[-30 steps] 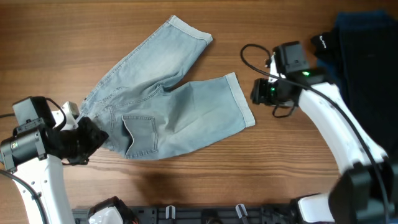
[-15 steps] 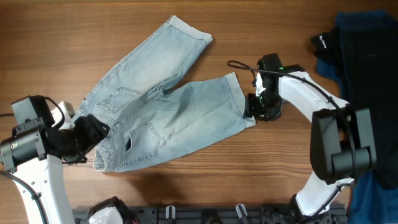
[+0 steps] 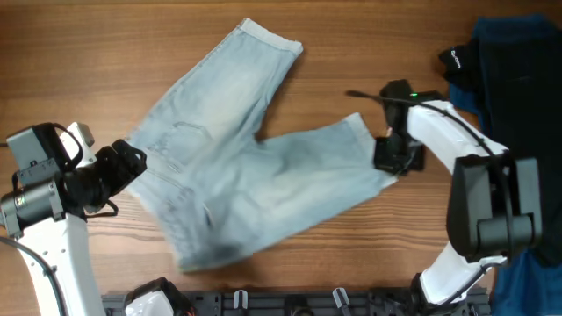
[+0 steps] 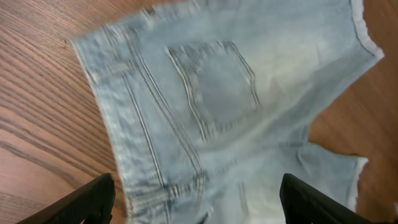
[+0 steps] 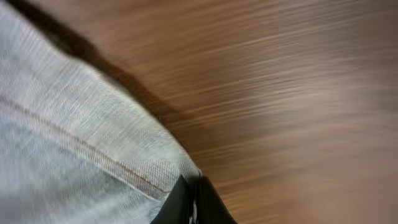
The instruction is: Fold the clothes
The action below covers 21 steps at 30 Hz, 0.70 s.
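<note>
I should straighten the near leg of the shorts, which slants away from the front edge, by pulling its cuffed hem toward the front with my right gripper before I fold.
The clothes, light blue denim shorts, lie spread over the middle of the table, blurred with motion. My left gripper hovers at the waistband on the left, open, holding nothing. In the left wrist view its fingers stand wide apart over the shorts, whose stitched back pocket and waistband face up. My right gripper is at the cuffed hem of the right leg. In the right wrist view this gripper is shut on the corner of the shorts' hem.
A dark blue cloth and a black garment with a small white logo lie at the right edge of the table. A black rack runs along the front edge. Bare wood lies right of the hem.
My left gripper has opened and let go of the waistband. My right gripper has shut on the leg hem and drawn it to the right, and the shorts have spread out flatter.
</note>
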{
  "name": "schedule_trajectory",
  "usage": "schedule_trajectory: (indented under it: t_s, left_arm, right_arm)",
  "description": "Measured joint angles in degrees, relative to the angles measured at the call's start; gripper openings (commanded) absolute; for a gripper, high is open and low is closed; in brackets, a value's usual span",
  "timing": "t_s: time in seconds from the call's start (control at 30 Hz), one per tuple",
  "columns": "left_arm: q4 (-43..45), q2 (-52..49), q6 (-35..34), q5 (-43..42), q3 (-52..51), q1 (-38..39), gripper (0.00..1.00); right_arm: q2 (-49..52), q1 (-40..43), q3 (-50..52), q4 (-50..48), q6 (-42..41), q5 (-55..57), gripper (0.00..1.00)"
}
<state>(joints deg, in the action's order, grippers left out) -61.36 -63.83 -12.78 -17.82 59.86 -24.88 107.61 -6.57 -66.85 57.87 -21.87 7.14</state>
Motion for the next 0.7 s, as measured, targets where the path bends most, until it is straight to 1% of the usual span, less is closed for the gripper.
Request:
schedule_trajectory:
  t_s: [0.07,0.13,0.27,0.3,0.33,0.37,0.4,0.43,0.47,0.53,0.6,0.7]
  left_arm:
    - [0.59,-2.08,0.00,0.02,0.00,0.02,0.85]
    - [1.40,-5.03,0.00,0.00,0.00,0.22,0.80]
    - [4.17,-12.70,0.15,-0.07,0.02,2.49,0.52]
    - [5.27,-14.93,0.68,-0.39,0.02,3.72,0.43]
    - [6.23,-17.14,1.62,-0.92,0.04,5.05,0.32]
    - [7.17,-19.52,1.84,-1.42,0.07,6.69,0.21]
    - [7.48,-20.11,2.34,-1.55,0.07,7.06,0.06]
    - [8.31,-23.74,2.62,-2.19,0.07,9.81,0.04]
    - [9.40,-25.09,3.04,-2.16,0.07,10.80,0.04]
    - [12.37,-29.35,3.69,-1.46,0.13,13.81,0.04]
    - [14.27,-33.57,3.72,-0.20,0.11,16.20,0.04]
    - [16.74,-38.21,3.37,2.67,0.11,17.29,0.04]
  right_arm:
    - [-0.94,1.29,-0.28,0.00,-1.53,3.69,0.04]
    - [-1.66,1.75,-0.48,-0.04,-2.67,6.93,0.04]
    - [-1.84,1.68,-0.50,-0.20,-3.72,9.22,0.04]
    - [-1.86,1.68,-0.50,-0.20,-3.87,9.44,0.05]
    - [-1.86,1.68,-0.50,-0.15,-3.87,9.46,0.08]
    - [-1.86,1.68,-0.50,-0.02,-3.87,9.51,0.15]
    - [-1.88,1.68,-0.50,-0.02,-4.02,9.66,0.17]
    - [-1.95,1.68,-0.52,-0.02,-3.91,9.84,0.19]
    - [-2.21,1.68,-0.52,0.04,-4.24,9.94,0.25]
    - [-3.43,1.70,-0.52,0.04,-4.17,10.14,0.32]
    - [-5.79,1.70,-0.52,0.04,-4.46,10.34,0.45]
    - [-11.78,1.70,-0.55,0.00,-4.68,10.49,0.52]
